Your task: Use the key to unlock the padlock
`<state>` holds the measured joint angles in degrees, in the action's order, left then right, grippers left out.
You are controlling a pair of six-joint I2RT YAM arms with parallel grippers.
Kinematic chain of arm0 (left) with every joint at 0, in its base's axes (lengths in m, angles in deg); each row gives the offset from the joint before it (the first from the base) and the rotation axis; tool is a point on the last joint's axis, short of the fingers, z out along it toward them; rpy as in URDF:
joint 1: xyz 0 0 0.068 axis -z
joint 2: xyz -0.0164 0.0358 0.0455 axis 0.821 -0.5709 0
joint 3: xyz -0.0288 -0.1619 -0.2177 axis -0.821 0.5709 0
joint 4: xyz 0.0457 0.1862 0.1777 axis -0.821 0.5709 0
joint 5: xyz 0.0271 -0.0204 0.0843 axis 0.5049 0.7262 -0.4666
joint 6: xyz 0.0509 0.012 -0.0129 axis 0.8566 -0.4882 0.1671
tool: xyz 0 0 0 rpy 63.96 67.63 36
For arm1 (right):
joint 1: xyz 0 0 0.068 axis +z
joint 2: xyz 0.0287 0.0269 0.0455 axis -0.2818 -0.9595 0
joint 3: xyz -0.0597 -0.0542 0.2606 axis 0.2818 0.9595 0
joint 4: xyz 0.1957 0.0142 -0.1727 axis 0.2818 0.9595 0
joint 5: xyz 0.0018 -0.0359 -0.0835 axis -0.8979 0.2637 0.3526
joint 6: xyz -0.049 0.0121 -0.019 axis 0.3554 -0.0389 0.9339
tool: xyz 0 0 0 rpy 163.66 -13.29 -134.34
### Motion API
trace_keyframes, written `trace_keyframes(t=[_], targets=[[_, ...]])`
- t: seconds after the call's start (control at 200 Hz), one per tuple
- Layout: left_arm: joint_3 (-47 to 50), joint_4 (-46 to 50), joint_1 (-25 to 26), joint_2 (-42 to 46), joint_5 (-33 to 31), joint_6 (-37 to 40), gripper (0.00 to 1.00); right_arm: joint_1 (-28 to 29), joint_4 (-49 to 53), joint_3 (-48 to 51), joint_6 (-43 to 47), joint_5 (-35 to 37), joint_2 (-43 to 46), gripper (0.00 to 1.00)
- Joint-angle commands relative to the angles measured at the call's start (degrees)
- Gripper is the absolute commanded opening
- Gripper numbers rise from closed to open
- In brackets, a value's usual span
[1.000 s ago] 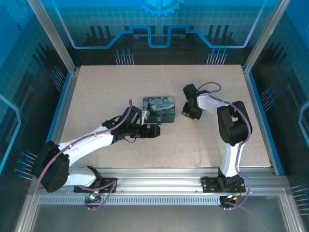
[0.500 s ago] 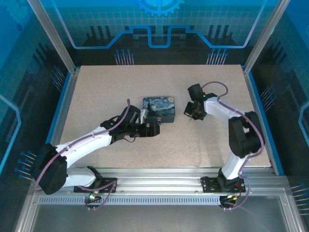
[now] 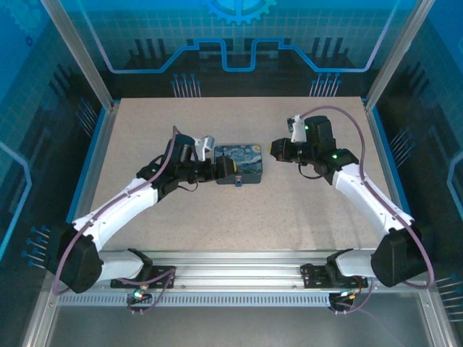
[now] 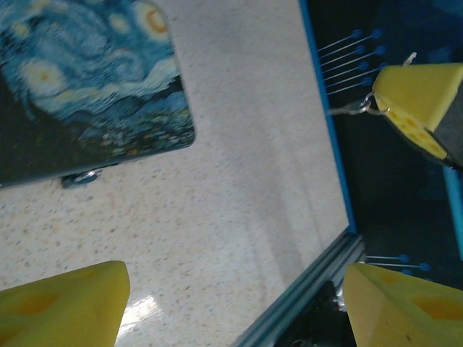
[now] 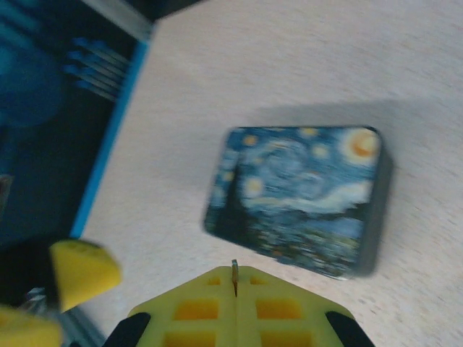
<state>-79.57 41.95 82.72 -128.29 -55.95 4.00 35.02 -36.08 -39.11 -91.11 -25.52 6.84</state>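
I should take over the key dangling from the ring (image 4: pixel 350 108) with my left gripper, because only a short tip of the key (image 5: pixel 234 274) pokes out of my right gripper's fingers.
The padlock (image 3: pixel 239 182) is a tiny silvery lock at the front edge of the dark-blue swirl-painted tin (image 3: pixel 244 160), mid-table. In the left wrist view the padlock (image 4: pixel 83 176) pokes out from under the edge of the tin (image 4: pixel 79 87). My left gripper (image 3: pixel 226 170) hovers at the tin's left end. It is open, its yellow fingers (image 4: pixel 65 303) wide apart with nothing between them. My right gripper (image 3: pixel 278 150) hangs just right of the tin, shut on the key (image 5: pixel 234 280), whose thin tip sticks out between the pads. The key (image 4: pixel 351 110) also juts from the right gripper's yellow pad.
A blue-rimmed table edge (image 4: pixel 329 137) and an aluminium rail (image 4: pixel 304 289) run close to the left gripper's line of sight. Glass walls with blue panels (image 3: pixel 239 43) enclose the table. The speckled tabletop (image 3: pixel 289 210) spreads in front of the tin.
The left gripper moved up and back from the tin's front-left corner to its left end. The right arm stretched out and lifted its gripper, still shut, to the tin's right.
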Motion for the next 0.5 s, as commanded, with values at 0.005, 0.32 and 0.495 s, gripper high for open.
trace_keyframes(t=[0.005, 0.32, 0.495], targets=[[-3.16, -1.31, -1.05, 2.45, 6.31, -0.19, 0.76, -0.65, -6.84, 0.9, 4.38, -13.73, 3.53, 0.03], [-5.95, -4.38, -1.22, 3.91, 12.43, -1.21, 0.66, 0.57, -9.22, 0.38, 6.26, -23.3, 6.7, 0.05], [-4.0, -11.24, -1.16, 4.59, 14.69, -3.53, 0.62, 1.38, -11.58, -0.12, 1.1, -22.58, 5.78, 0.06]])
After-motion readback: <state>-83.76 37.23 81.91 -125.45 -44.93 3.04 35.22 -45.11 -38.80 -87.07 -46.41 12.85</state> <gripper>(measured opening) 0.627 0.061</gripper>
